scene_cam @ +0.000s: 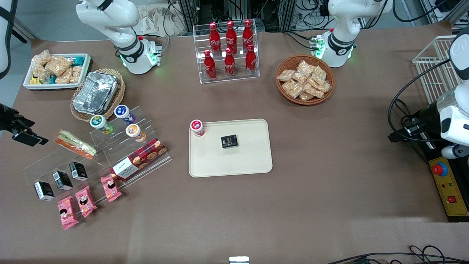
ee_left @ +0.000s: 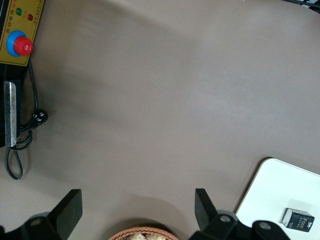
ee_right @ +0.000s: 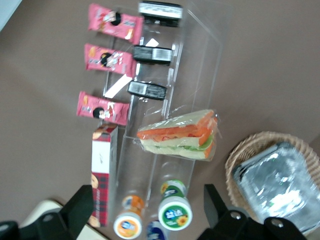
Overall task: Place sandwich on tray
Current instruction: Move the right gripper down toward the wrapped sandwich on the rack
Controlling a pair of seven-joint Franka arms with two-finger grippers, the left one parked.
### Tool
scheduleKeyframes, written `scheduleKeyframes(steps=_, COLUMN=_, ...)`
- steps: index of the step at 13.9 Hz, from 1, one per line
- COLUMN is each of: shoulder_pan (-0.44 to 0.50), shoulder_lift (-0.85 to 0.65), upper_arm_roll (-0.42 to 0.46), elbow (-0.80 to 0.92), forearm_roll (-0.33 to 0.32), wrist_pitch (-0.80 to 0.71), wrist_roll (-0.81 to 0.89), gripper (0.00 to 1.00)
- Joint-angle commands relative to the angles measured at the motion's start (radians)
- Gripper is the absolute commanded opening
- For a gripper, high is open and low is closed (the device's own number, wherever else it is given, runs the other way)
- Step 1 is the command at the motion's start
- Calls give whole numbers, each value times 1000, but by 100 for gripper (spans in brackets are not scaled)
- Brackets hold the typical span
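Observation:
The plastic wrap (scene_cam: 63, 134) hugs the filling tightly, so the sandwich (scene_cam: 76, 144) will come up in one piece and stay fairly straight when I raise it by one end.
The sandwich (scene_cam: 75, 143), a wrapped wedge with green and orange filling, lies on the top step of a clear acrylic stand (scene_cam: 99, 154). It also shows in the right wrist view (ee_right: 177, 134). My right gripper (scene_cam: 22, 129) hangs above the table at the working arm's end, beside the sandwich and apart from it. In the right wrist view the gripper (ee_right: 147, 207) is open and empty, its fingers (ee_right: 80, 206) spread wide. The cream tray (scene_cam: 253, 161) lies mid-table and holds a small black box (scene_cam: 229, 141) and a red-lidded cup (scene_cam: 197, 127).
The stand also carries three lidded cups (scene_cam: 124, 113), a red cookie box (scene_cam: 141, 158), black boxes (scene_cam: 62, 179) and pink packets (scene_cam: 86, 201). A foil container (scene_cam: 96, 92) in a basket, a white snack bin (scene_cam: 56, 69), a cola rack (scene_cam: 229, 51) and a snack basket (scene_cam: 305, 79) stand farther from the camera.

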Motion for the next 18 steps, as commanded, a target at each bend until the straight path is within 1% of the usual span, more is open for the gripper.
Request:
scheduleKeyframes(steps=1, shoulder_pan=0, shoulder_lift=7, upper_arm_roll=4, elbow=-32, forearm_roll=16, wrist_pitch=26, wrist_roll=232, gripper=98)
scheduleKeyframes(steps=2, shoulder_pan=1, shoulder_lift=13, upper_arm_roll=4, elbow=-36, forearm_roll=13, wrist_pitch=29, wrist_roll=315, gripper=98)
scheduleKeyframes(steps=3, shoulder_pan=2, shoulder_lift=13, upper_arm_roll=4, elbow=-45, forearm_roll=13, wrist_pitch=37, wrist_roll=348, gripper=98)
scheduleKeyframes(steps=8, shoulder_pan=-8, shoulder_lift=-24, upper_arm_roll=3, elbow=-151, forearm_roll=10, wrist_pitch=47, wrist_roll=370, gripper=96)
scheduleKeyframes(steps=10, shoulder_pan=-6, shoulder_lift=-22, upper_arm_roll=4, elbow=-170, forearm_roll=-20, wrist_pitch=50, wrist_roll=374, gripper=94)
scheduleKeyframes(steps=11, shoulder_pan=-8, shoulder_lift=-16, upper_arm_roll=4, elbow=-177, forearm_roll=-21, wrist_pitch=54, wrist_roll=395, gripper=90)
scheduleKeyframes(steps=12, shoulder_pan=-8, shoulder_lift=-15, upper_arm_roll=6, elbow=-199, forearm_roll=-21, wrist_pitch=76, wrist_roll=446, gripper=83)
scheduleKeyframes(steps=13, shoulder_pan=-6, shoulder_lift=-15, upper_arm_roll=6, elbow=-219, forearm_roll=-21, wrist_pitch=99, wrist_roll=477, gripper=83)
scheduleKeyframes(steps=18, shoulder_pan=-11, shoulder_lift=27, upper_arm_roll=4, elbow=-225, forearm_roll=-25, wrist_pitch=126, wrist_roll=480, gripper=85)
